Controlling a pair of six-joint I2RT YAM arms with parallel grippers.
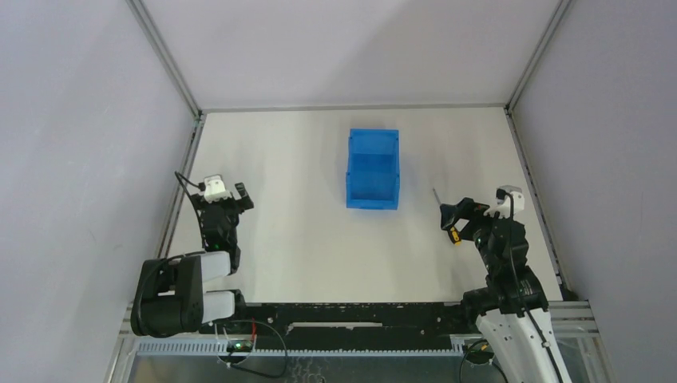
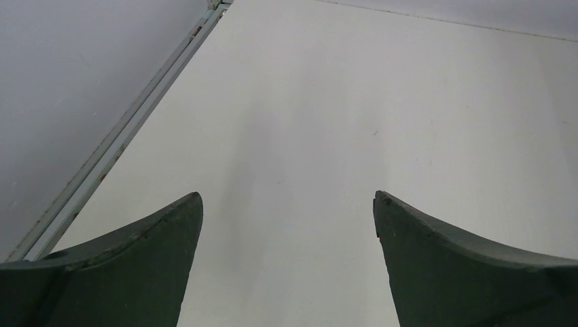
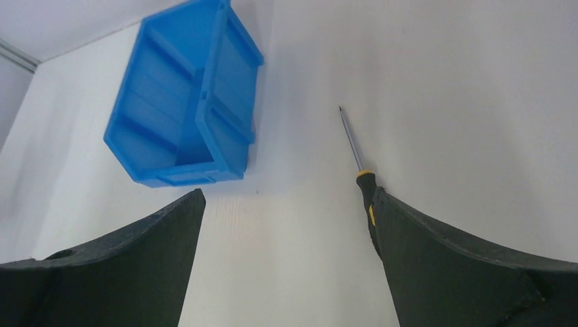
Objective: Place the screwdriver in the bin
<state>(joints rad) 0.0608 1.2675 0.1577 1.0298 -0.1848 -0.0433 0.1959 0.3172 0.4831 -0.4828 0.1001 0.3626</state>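
The blue bin's long side (image 1: 397, 169) is longer than the screwdriver (image 3: 360, 174), so the screwdriver should lie flat in the bin and stay clear of the bin's rim when I lower it lengthwise.
The blue bin (image 1: 373, 169) stands at the table's middle back; the right wrist view shows it upper left (image 3: 184, 102). The screwdriver (image 1: 437, 197) lies flat on the table to the bin's right, its tip pointing away from me. In the right wrist view its thin shaft and yellow-and-black handle (image 3: 366, 191) lie just inside my right-hand finger (image 3: 436, 259), which hides the handle's rear. My right gripper (image 1: 459, 212) (image 3: 287, 197) is open, raised well above the handle and holding nothing. My left gripper (image 1: 227, 195) (image 2: 287, 197) is open and empty at the far left.
A metal rail (image 2: 116, 146) runs along the table's left edge, close to my left gripper. Grey walls enclose the table on the left, back and right. The right table edge (image 1: 536, 199) is close behind my right arm.
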